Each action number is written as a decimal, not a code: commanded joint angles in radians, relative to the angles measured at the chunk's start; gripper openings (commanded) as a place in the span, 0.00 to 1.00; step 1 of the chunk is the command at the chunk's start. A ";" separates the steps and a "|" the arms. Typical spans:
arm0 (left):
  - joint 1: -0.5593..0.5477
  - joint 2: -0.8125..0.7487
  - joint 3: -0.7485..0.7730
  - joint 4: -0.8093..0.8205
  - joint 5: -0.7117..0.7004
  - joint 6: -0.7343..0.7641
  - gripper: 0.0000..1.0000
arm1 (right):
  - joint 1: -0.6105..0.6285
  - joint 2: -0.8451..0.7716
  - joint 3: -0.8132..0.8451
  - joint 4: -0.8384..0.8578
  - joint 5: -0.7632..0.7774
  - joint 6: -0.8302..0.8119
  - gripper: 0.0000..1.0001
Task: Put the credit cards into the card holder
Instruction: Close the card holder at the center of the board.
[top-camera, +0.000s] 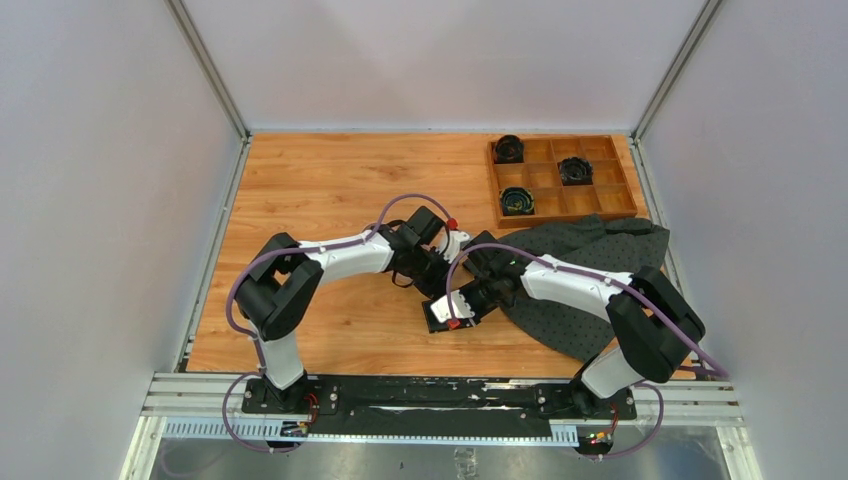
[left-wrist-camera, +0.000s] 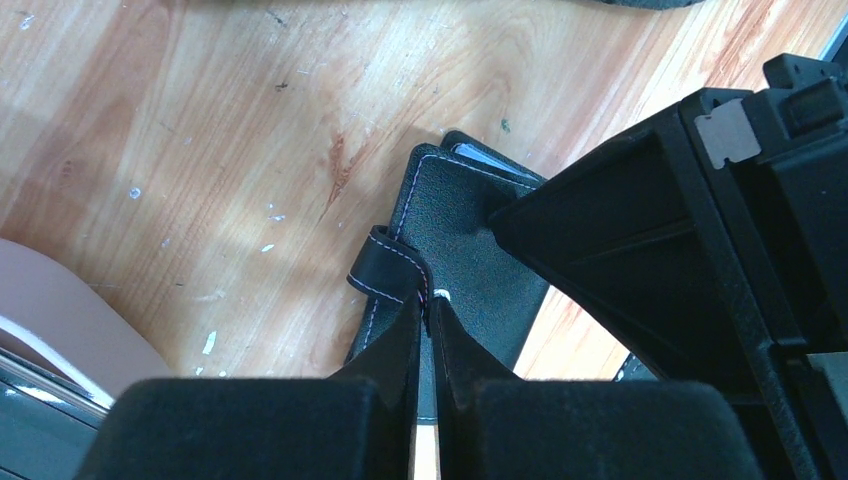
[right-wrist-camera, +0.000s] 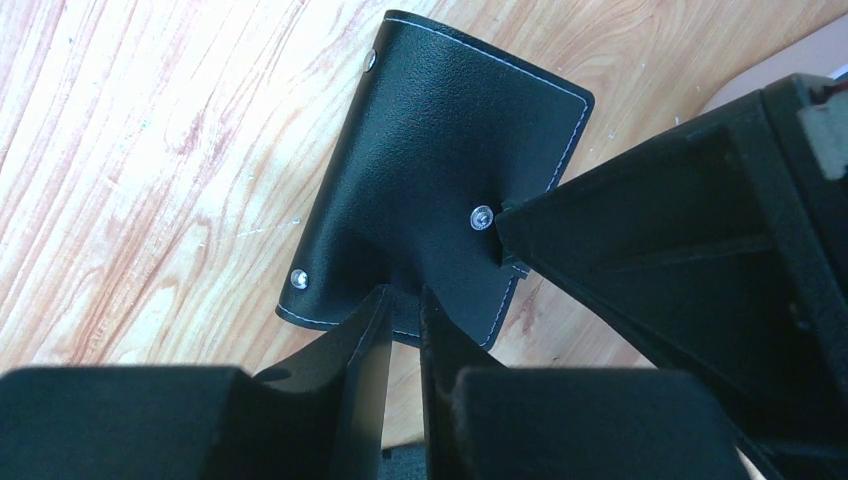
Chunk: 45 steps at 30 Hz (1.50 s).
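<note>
The left gripper is pinching the snap tab short of the card holder's metal snap (right-wrist-camera: 481, 217), so it should open, let go of the tab (left-wrist-camera: 390, 266), and push it down with closed fingers.
The card holder (top-camera: 438, 320) is a black stitched wallet held between both grippers at the table's middle. In the left wrist view my left gripper (left-wrist-camera: 427, 300) is shut on the end of the card holder's (left-wrist-camera: 470, 230) snap tab (left-wrist-camera: 382, 268). A thin pale card edge (left-wrist-camera: 480, 158) peeks from its far end. In the right wrist view my right gripper (right-wrist-camera: 405, 300) is shut on the near edge of the card holder (right-wrist-camera: 450, 140), whose outer face with metal snaps shows. In the top view the left gripper (top-camera: 436, 287) and right gripper (top-camera: 462, 306) meet over it. Other credit cards are hidden.
A wooden compartment box (top-camera: 580, 205) with round black items stands at the back right. A dark grey cloth (top-camera: 590, 270) lies under the right arm. A pale piece of arm tubing shows in the left wrist view (left-wrist-camera: 60, 320) and in the right wrist view (right-wrist-camera: 800, 50).
</note>
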 joint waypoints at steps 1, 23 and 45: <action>-0.021 0.045 0.010 -0.073 -0.041 0.033 0.05 | 0.019 0.039 -0.003 -0.021 0.045 0.009 0.19; -0.051 0.034 0.042 -0.146 -0.073 0.068 0.16 | 0.019 0.039 0.000 -0.027 0.036 0.023 0.17; 0.014 -0.157 -0.102 0.023 0.011 -0.041 0.49 | 0.017 0.022 0.005 -0.032 0.016 0.058 0.17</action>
